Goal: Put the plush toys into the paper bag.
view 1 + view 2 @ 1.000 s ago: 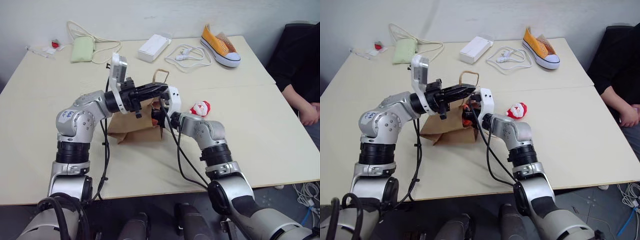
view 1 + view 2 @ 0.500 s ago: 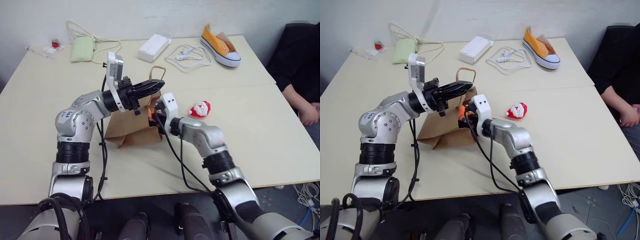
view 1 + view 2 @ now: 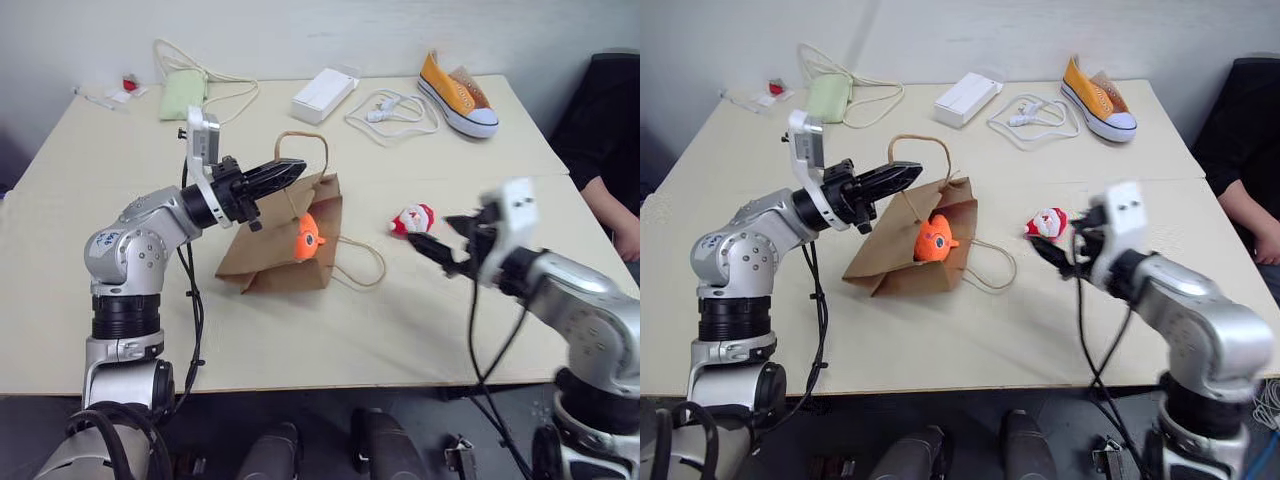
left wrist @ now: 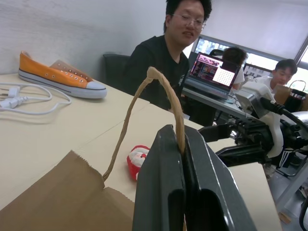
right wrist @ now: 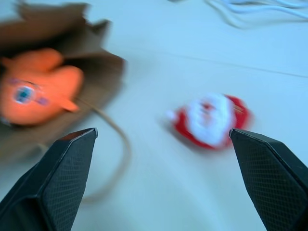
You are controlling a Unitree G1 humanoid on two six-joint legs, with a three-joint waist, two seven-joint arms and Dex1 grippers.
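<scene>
The paper bag (image 3: 262, 248) should come upright and stay open on its own when the robot lifts the other handle, since its creased panels (image 3: 290, 278) keep their shape.
The brown paper bag (image 3: 265, 255) lies on its side on the table, mouth toward the right. My left gripper (image 3: 285, 170) is shut on its upper loop handle (image 4: 166, 89) and holds that side up. The orange plush toy (image 3: 307, 237) sits just inside the open mouth, free of both grippers. The red-and-white Santa plush toy (image 3: 412, 219) lies on the table to the right of the bag. Just right of the Santa, my right gripper (image 3: 445, 237) hangs open and empty, pointing toward it; the right wrist view has the Santa (image 5: 211, 119) between its spread fingers.
The bag's second handle (image 3: 365, 265) lies flat on the table. Along the far edge are a green pouch (image 3: 181, 95), a white box (image 3: 324, 95), a white cable (image 3: 385, 108) and an orange sneaker (image 3: 458, 80). A person (image 3: 610, 150) sits at the table's right side.
My right gripper came out of the bag mouth, opened and swung far right, past the Santa. The orange toy stayed in the bag. The left gripper still holds the handle.
</scene>
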